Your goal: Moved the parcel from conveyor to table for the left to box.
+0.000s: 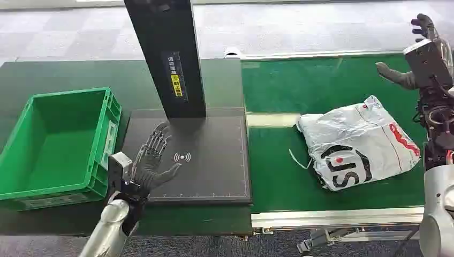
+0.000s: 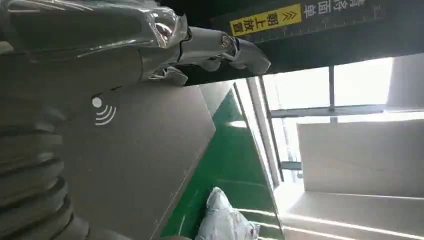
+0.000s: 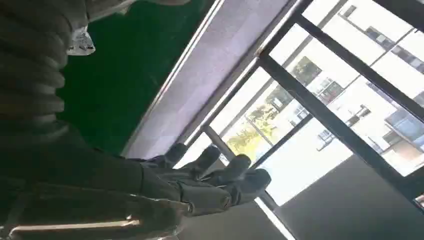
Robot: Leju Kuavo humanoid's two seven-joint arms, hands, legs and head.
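Observation:
The white parcel will bunch up and fold over when I grip and lift it, because wrinkled, slack plastic covers the parcel's side.
A white plastic parcel with black and red print lies on the green conveyor belt, toward its right side. My right hand is raised above the belt's far right edge, beyond the parcel, fingers spread and empty; its fingers show stretched out in the right wrist view. My left hand hovers flat and open over the black scanner pad, holding nothing. Its fingers extend over the pad in the left wrist view, and a corner of the parcel appears there too.
A green plastic crate stands empty at the left on the dark table. A black post rises from the back of the scanner pad. The conveyor's metal front rail borders the belt.

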